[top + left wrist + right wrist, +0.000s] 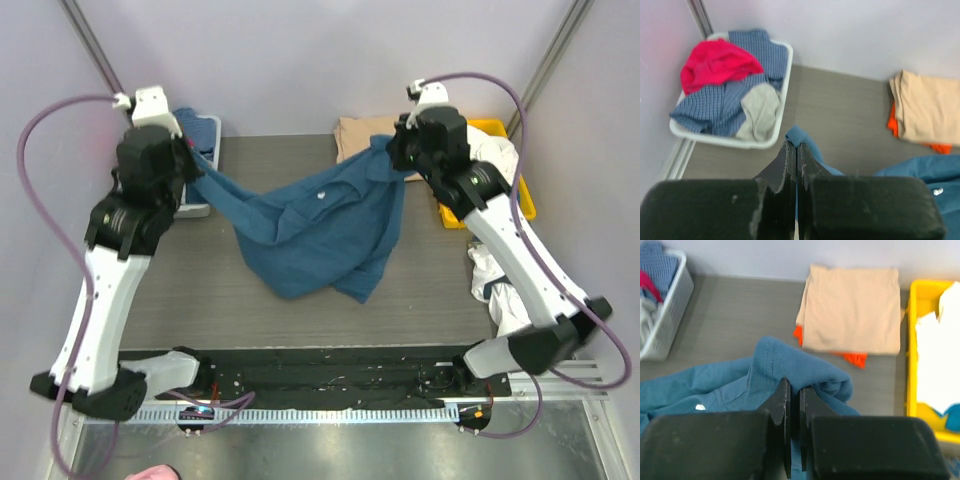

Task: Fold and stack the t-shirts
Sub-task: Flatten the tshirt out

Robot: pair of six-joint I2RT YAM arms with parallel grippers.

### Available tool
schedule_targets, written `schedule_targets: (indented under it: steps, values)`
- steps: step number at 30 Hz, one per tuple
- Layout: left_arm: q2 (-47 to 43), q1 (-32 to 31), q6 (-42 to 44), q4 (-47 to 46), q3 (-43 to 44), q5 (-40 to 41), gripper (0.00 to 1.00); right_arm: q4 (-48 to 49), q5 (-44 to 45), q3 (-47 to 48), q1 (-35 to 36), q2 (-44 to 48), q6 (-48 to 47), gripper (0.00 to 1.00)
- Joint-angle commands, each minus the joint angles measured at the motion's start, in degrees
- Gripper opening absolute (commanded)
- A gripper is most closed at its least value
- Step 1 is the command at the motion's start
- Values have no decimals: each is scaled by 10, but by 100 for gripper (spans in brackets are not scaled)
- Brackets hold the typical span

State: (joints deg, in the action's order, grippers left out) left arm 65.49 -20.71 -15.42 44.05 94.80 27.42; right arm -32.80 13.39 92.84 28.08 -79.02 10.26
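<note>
The robot's left gripper and right gripper should pull the teal-blue t-shirt sagging in folds (305,225) back toward the table's near edge (405,335), laying it flat before they fold it.
A large dark teal-blue t-shirt (315,225) hangs stretched between both arms above the grey table, its lower part sagging onto the tabletop. My left gripper (794,146) is shut on one edge of it (802,137) near the white basket. On the shirt's other upper corner (790,365) my right gripper (795,387) is shut. At the back of the table lies a folded tan-beige t-shirt (852,307) on top of a folded orange t-shirt (852,358); the same stack shows as tan-beige (927,112) over orange (892,125) in the left wrist view.
A white basket (782,95) at the back left holds a red, a blue-striped and a grey garment. A yellow bin (912,350) at the back right holds white cloth, with more white cloth lying separately in front of it. Walls close in the back and sides.
</note>
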Motion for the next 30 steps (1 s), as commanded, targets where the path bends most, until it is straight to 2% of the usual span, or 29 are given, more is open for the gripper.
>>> schedule_targets:
  steps: [1, 5, 7, 8, 9, 10, 11, 14, 15, 16, 17, 18, 20, 24, 27, 30]
  values:
    - [85, 56, 13, -63, 164, -59, 0, 110, -33, 148, -38, -34, -4, 1]
    - [113, 56, 21, -58, 280, -62, 0, 132, -62, 197, -44, -19, -15, 1]
    - [89, 57, 10, -63, 284, -70, 0, 164, -74, 171, -44, 22, -17, 1]
    - [67, 56, 3, -97, 261, -76, 0, 179, -82, 152, -44, 42, -17, 1]
    - [42, 57, -9, -125, 224, -77, 0, 196, -84, 100, -43, 65, -16, 1]
    - [10, 56, -16, -148, 137, -76, 0, 206, -85, 75, -43, 102, -10, 1]
    - [-41, 57, -26, -175, 97, -73, 0, 207, -88, 52, -44, 121, -3, 1]
    - [-144, 56, -58, -177, -63, -70, 0, 180, -103, -54, -44, 187, 17, 1]
    - [-170, 56, -70, -181, -108, -54, 0, 178, -107, -119, -43, 203, 38, 1]
    - [-192, 57, -94, -182, -193, -46, 0, 175, -108, -151, -43, 219, 51, 1]
    - [-234, 56, -108, -173, -230, -42, 0, 164, -121, -181, -43, 239, 63, 1]
    - [-248, 57, -126, -163, -292, -49, 0, 158, -126, -240, -43, 248, 87, 1]
    - [-279, 56, -187, -129, -349, -61, 0, 143, -158, -327, -43, 260, 116, 1]
    - [-314, 56, -289, -128, -528, -133, 0, 134, -202, -458, -43, 251, 210, 1]
    - [-326, 56, -331, -136, -593, -160, 0, 120, -212, -525, -39, 244, 254, 1]
    - [-342, 55, -327, -125, -605, -144, 0, 97, -191, -558, -29, 269, 292, 1]
